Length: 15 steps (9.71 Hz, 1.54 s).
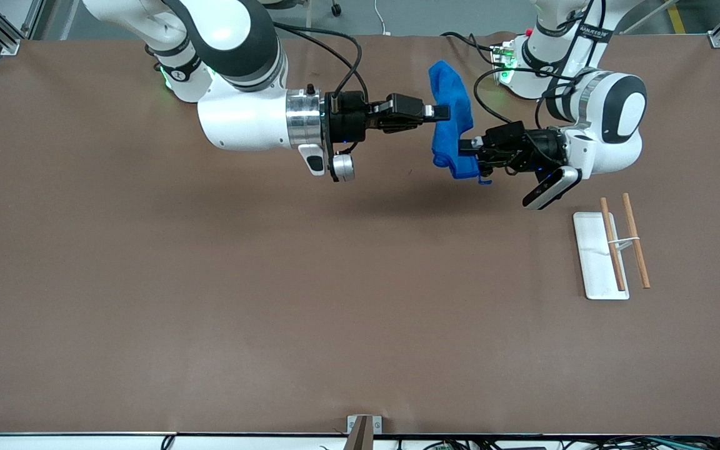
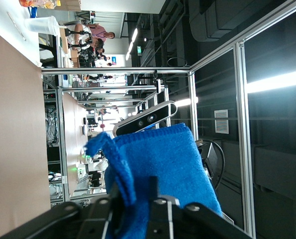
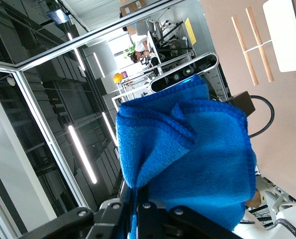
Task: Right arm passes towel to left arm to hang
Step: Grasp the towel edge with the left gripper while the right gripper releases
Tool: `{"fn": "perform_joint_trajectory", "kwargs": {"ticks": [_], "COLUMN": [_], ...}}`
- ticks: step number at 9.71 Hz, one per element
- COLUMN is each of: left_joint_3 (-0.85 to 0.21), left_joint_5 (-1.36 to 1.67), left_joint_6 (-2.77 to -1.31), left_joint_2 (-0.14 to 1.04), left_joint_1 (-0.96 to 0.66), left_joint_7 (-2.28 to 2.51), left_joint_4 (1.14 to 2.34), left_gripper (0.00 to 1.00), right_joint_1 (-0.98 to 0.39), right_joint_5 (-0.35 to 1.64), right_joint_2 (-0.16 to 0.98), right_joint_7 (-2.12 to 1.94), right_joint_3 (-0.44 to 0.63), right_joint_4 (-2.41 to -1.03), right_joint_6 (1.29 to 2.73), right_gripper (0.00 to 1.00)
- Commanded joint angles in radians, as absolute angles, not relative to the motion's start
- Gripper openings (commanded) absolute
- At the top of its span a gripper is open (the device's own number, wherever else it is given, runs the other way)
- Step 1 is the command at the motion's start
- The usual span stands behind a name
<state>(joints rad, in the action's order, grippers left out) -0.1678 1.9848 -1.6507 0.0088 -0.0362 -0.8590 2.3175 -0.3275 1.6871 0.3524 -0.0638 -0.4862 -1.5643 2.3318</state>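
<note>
I need to close my left gripper on the blue towel (image 1: 455,121), then open my right gripper and back it away before my left gripper carries the towel to the wooden rods (image 1: 625,244), because only my right gripper is pinching the towel so far.
The bright blue towel (image 1: 449,87) hangs bunched in the air between the two grippers, over the part of the table near the arms' bases. My right gripper (image 1: 444,113) reaches in level from the right arm's end and is shut on the towel's middle. My left gripper (image 1: 464,149) comes from the left arm's end and is still partly open around the towel's lower fold, with a small loop dangling below it. In the left wrist view the towel (image 2: 157,154) fills the gap of the left gripper (image 2: 135,199). In the right wrist view the towel (image 3: 187,149) rises from the right gripper (image 3: 137,204).
A white flat base (image 1: 591,275) carrying two wooden rods (image 1: 612,250) joined by a thin white bar lies on the brown table (image 1: 210,281) toward the left arm's end, nearer the front camera than the left gripper. It also shows in the right wrist view (image 3: 287,35).
</note>
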Motion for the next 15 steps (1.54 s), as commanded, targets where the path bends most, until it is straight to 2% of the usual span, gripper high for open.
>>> {"fn": "perform_joint_trajectory", "kwargs": {"ticks": [1,4,5,6,9,12,13,15], "left_joint_3": [-0.17,-0.166,-0.164,-0.157,-0.103,-0.022,0.013,0.076], "left_joint_5": [1.93,1.907,1.89,1.841,1.671,1.389,1.244,0.978], "left_joint_6": [-1.677,-1.709,-1.713,-1.72,-1.72,-1.723,-1.723,-1.723], "left_joint_2": [0.003,0.003,0.003,0.003,0.006,0.014,0.012,0.009], "left_joint_1": [-0.029,-0.029,-0.029,-0.029,-0.029,-0.029,-0.029,-0.031], "left_joint_7": [-0.871,-0.835,-0.824,-0.804,-0.681,-0.597,-0.574,-0.543], "left_joint_4": [2.35,2.335,2.33,2.315,2.26,2.18,2.143,2.083], "left_gripper": [0.02,0.0,0.0,0.0,0.0,0.0,0.0,0.0], "right_joint_1": [-0.336,-0.334,-0.333,-0.331,-0.264,-0.126,-0.088,-0.078], "right_joint_5": [1.712,1.71,1.7,1.672,1.426,1.041,0.906,0.671], "right_joint_2": [0.354,0.354,0.354,0.347,0.319,0.29,0.263,0.229], "right_joint_7": [-0.063,-0.063,-0.061,-0.06,-0.052,-0.042,-0.029,-0.015], "right_joint_3": [-0.489,-0.489,-0.489,-0.488,-0.482,-0.471,-0.447,-0.326], "right_joint_4": [-1.557,-1.559,-1.56,-1.58,-1.667,-1.788,-1.834,-1.887], "right_joint_6": [2.347,2.345,2.344,2.345,2.339,2.338,2.338,2.336], "right_gripper": [0.0,0.02,0.4,0.99,1.0,1.0,1.0,1.0]}}
